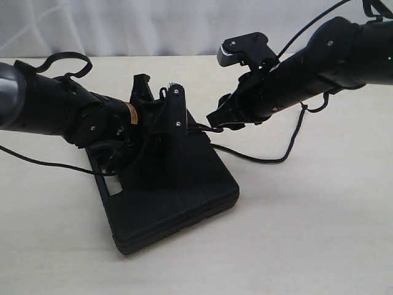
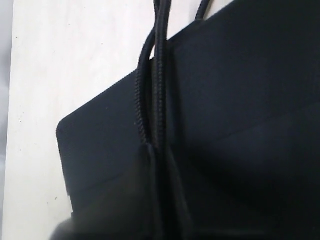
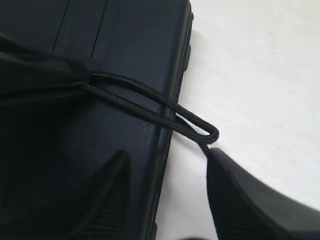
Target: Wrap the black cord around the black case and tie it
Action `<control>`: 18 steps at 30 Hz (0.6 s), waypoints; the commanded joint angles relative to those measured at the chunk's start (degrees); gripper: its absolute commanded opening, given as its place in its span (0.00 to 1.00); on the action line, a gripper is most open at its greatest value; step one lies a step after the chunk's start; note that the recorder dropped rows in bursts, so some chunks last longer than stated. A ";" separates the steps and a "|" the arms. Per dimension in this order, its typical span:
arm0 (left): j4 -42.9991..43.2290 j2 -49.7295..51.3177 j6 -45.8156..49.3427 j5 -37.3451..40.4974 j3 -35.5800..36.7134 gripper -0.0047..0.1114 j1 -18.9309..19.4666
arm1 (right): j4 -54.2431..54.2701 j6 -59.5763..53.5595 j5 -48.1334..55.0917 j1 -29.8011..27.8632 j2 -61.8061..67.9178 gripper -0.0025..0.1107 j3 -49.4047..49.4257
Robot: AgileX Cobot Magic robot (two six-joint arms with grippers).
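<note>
My left gripper is pinching both parts of the loop (image 1: 202, 127). Next, my right gripper moves away from the loop and grabs the slack cord (image 1: 281, 160) next to the case.
The black case (image 1: 178, 196) lies flat on the pale table, its handle slot toward the left. Two strands of the black cord (image 2: 159, 75) run side by side across its lid (image 2: 240, 125) into my left gripper (image 2: 157, 150), which is shut on them. In the right wrist view the same strands leave the left fingers (image 3: 50, 75), cross the case (image 3: 125, 45) and fold into a loop (image 3: 200, 127) just past its edge. My right gripper (image 3: 167, 170) is open astride that edge, one fingertip (image 3: 220, 160) touching the loop. The grippers are apart, the left over the case's lid and the right by its right edge.
A slack length of cord (image 1: 270, 160) trails over the table (image 1: 319, 246) to the right of the case and rises toward the right arm (image 1: 307, 67). The left arm (image 1: 55, 104) hangs over the case's handle end. A white curtain backs the table.
</note>
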 commanded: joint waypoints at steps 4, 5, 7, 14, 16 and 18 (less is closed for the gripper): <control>-1.37 -4.66 -15.73 -1.07 -0.30 0.04 0.34 | -0.68 -0.46 -0.45 -0.19 -0.08 0.43 -0.15; -1.37 -5.14 -17.75 -0.62 -0.30 0.04 0.68 | -0.68 -0.46 -0.29 -0.19 -0.08 0.43 -0.15; -1.37 -5.24 -19.85 0.13 -0.30 0.04 0.68 | -0.68 -0.29 -0.34 -0.19 -0.32 0.43 -0.15; -1.37 -6.45 -32.35 -1.42 -0.30 0.04 0.57 | 15.80 -9.38 -6.99 -8.25 -0.54 0.43 5.73; -1.37 -7.67 -33.50 -1.07 -0.30 0.04 0.57 | 28.27 -21.42 -5.14 -8.77 -0.40 0.43 6.13; -1.11 -8.74 -34.05 0.14 -0.30 0.04 0.42 | 40.72 -32.25 -2.49 -8.77 -0.28 0.43 6.53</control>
